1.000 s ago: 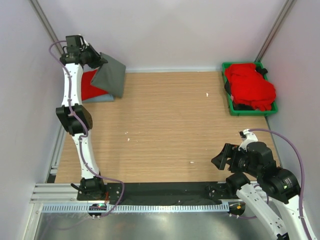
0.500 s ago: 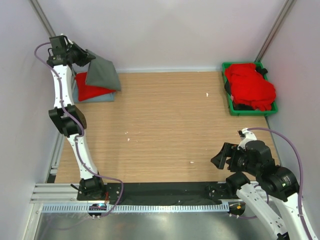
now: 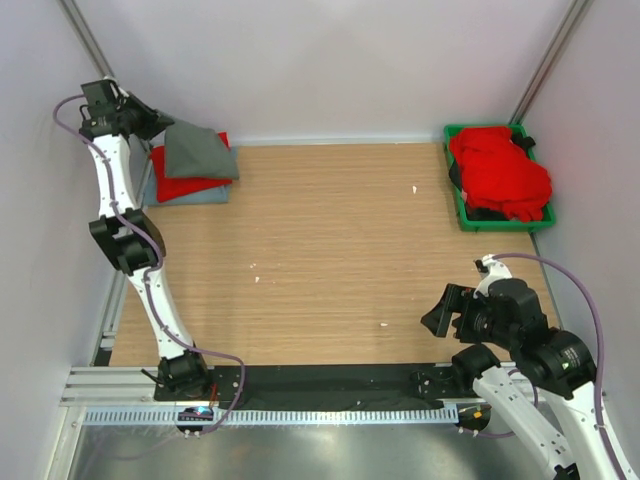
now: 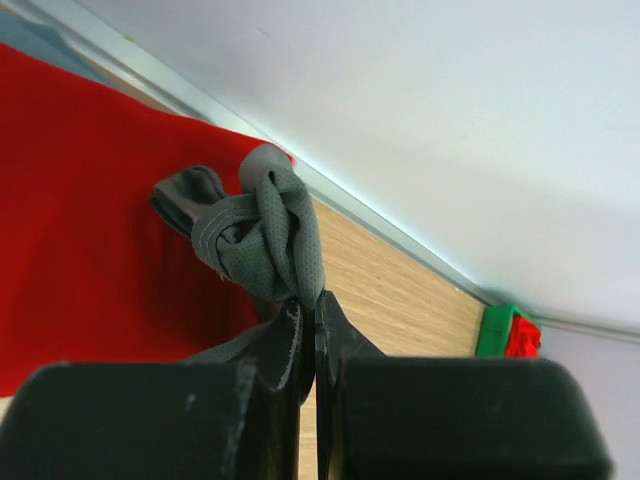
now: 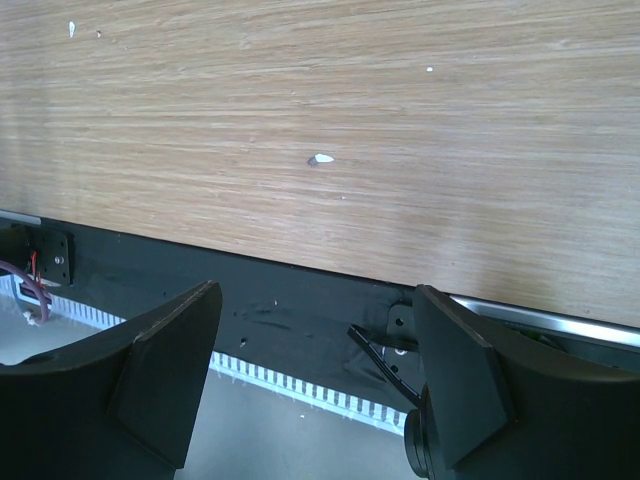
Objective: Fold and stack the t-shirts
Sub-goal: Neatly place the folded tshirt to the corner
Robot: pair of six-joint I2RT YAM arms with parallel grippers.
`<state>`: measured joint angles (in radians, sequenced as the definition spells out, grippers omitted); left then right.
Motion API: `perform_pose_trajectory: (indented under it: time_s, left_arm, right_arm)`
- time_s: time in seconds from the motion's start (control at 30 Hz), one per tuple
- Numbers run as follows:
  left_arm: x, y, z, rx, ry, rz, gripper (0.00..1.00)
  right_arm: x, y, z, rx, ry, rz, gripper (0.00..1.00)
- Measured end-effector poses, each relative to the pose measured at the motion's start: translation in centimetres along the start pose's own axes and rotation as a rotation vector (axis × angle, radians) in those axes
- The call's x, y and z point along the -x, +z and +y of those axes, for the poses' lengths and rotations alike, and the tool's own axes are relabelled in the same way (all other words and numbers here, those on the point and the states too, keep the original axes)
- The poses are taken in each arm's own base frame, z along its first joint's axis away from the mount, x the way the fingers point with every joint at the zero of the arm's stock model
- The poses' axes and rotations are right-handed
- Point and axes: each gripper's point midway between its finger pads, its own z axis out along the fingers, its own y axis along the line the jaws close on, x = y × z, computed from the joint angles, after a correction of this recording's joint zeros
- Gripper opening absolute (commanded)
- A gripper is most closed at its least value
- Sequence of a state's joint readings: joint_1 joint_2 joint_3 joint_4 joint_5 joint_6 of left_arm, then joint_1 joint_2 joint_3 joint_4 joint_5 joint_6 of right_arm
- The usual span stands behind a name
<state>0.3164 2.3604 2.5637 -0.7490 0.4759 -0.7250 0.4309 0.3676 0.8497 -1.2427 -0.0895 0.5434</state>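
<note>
The folded grey t-shirt [image 3: 199, 153] is over the red t-shirt [image 3: 175, 187]. My left gripper should keep bringing the pinched edge down until it touches the stack, and then let go.
A folded dark charcoal grey t-shirt [image 3: 200, 152] hangs from my left gripper, partly down on a folded red t-shirt [image 3: 180, 186], which rests on a pale blue-grey t-shirt [image 3: 190, 198], at the table's far left corner. My left gripper [image 3: 158, 124] is shut on the grey shirt's edge; in the left wrist view the bunched grey cloth [image 4: 262, 235] sits pinched between the jaws [image 4: 310, 310] over the red shirt [image 4: 80, 200]. Several red t-shirts [image 3: 500, 172] are heaped in the green bin [image 3: 464, 212] at the far right. My right gripper [image 3: 445, 312] is open and empty above the near right edge.
The wooden table [image 3: 330, 240] carries a few small white specks. A black strip and metal rail [image 3: 330, 385] run along the near edge, also shown in the right wrist view [image 5: 300, 300]. Walls close in at the left, back and right.
My left gripper has moved left with the grey shirt, which hung in the air before and now hangs over the red shirt. The right arm has not moved.
</note>
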Motion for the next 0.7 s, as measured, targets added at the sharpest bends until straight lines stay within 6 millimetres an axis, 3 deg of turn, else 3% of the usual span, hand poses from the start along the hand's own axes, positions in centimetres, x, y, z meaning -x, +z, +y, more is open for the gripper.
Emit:
perform_pose_trajectory:
  time_s: [0.17,0.4,0.53,0.7]
  left_arm:
    - [0.4,2.6,5.2,0.047,-0.012,0.010,0.00]
    - [-1.6,6.9,11.7,0.131,0.008,0.053,0.01]
    - [-1.7,7.9,13.4,0.158,0.032,0.043,0.02]
    - [-0.3,7.9,14.9,0.228,0.077,-0.015,0.03]
  right_arm:
    - [0.0,0.2,-0.1,-0.011,0.002,0.012,0.83]
    - [0.0,0.5,-0.2,-0.028,0.007,0.034,0.83]
    - [-0.4,0.8,-0.2,-0.028,0.014,0.049,0.84]
    - [-0.8,1.5,-0.3,-0.031,0.021,0.081,0.84]
